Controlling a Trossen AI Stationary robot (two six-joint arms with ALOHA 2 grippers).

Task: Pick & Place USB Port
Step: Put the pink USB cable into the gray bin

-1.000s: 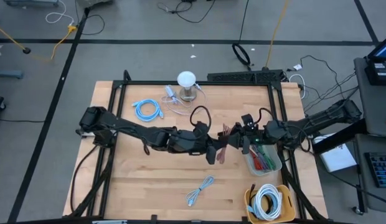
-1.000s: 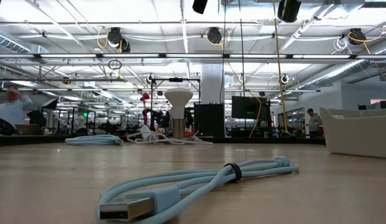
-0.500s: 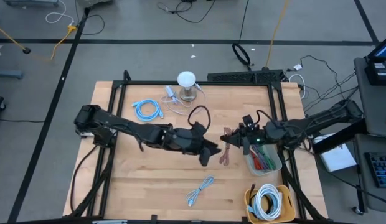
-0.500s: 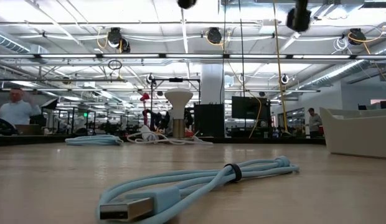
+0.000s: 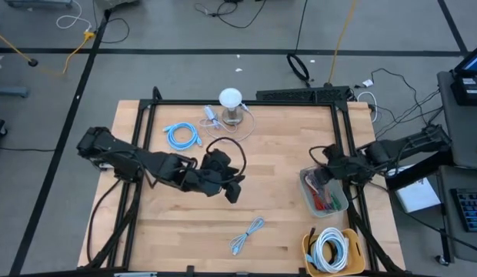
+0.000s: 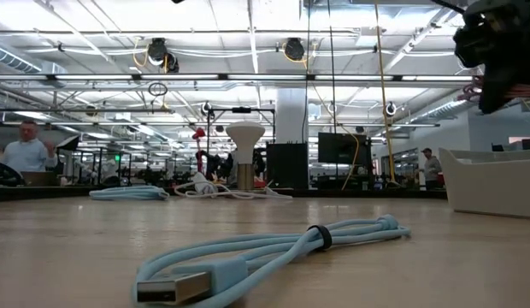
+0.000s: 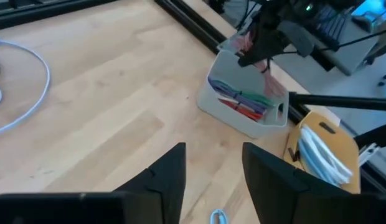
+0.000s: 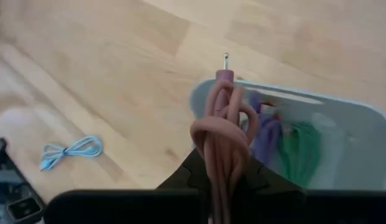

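Next, my right gripper lets go of the cable and then tucks it down inside the bin (image 8: 345,149), because the pink USB cable's plug end (image 8: 225,74) sticks out past the grey bin's rim.
A pink cable (image 8: 223,118), wound into a bundle, hangs over the grey bin (image 5: 336,206) at the table's right, with my right gripper (image 8: 224,171) shut on it. In the bin (image 8: 342,134) lie green, purple and red cables. My left gripper (image 7: 213,177) stands open with nothing between its fingers, above the table's middle (image 5: 232,190), well left of the bin. A light blue USB cable (image 5: 248,235) lies flat on the wood near the front edge. My right gripper pinches several strands of the pink bundle (image 8: 221,155) between its two fingers, the fingers lying along the strands. The bundle is lifted clear and reaches out past the fingertips, its plug end (image 8: 225,62) over the bin's rim. The gripper's body hides where the pads meet it.
A yellow bin (image 5: 331,251) with a white coiled cable stands at the front right corner. A second light blue coil (image 5: 182,136) and a white lamp-like stand (image 5: 231,101) with loose cables lie at the back. Black frame rails (image 5: 342,138) border the table.
Both grippers met at the pink cable over the table's middle. My left gripper has let go and drawn back toward the table's left. My right gripper has carried the cable toward the right edge, to above the grey bin.
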